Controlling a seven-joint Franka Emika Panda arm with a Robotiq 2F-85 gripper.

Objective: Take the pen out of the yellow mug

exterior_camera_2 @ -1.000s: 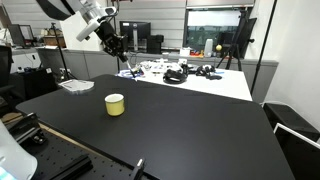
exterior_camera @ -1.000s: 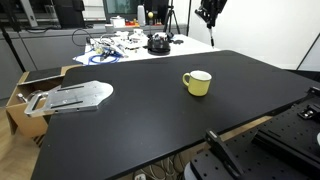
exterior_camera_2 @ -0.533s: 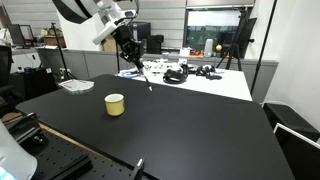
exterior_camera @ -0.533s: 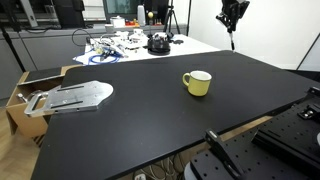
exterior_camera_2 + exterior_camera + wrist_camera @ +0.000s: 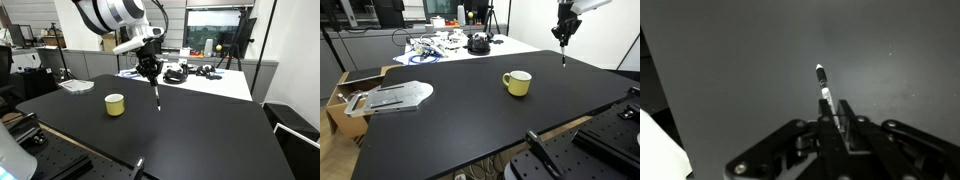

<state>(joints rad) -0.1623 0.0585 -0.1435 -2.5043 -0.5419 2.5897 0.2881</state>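
The pen (image 5: 157, 99) is hanging away from the yellow mug, over open black tabletop (image 5: 166, 130), so the robot's gripper should go on down until the tip of the pen touches down before it lets go.
The yellow mug (image 5: 517, 83) stands upright on the black table (image 5: 450, 120); it also shows in an exterior view (image 5: 115, 104). My gripper (image 5: 563, 37) is in the air well away from the mug, over the far part of the table, also seen in an exterior view (image 5: 152, 74). It is shut on the pen (image 5: 156, 98), a thin white stick with a black grip hanging straight down from the fingers, tip above the tabletop (image 5: 563, 57). In the wrist view the pen (image 5: 823, 85) sticks out between the closed fingers (image 5: 836, 118) over the dark table.
A flat grey metal plate (image 5: 392, 97) lies at the table's edge beside a cardboard box (image 5: 342, 95). A white table behind holds cables and a black device (image 5: 478, 43). Monitors and a tripod (image 5: 240, 45) stand in the background.
The gripper has carried the pen sideways across the table, away from the mug, and come lower. The pen's tip now hangs closer to the tabletop. The mug has not moved.
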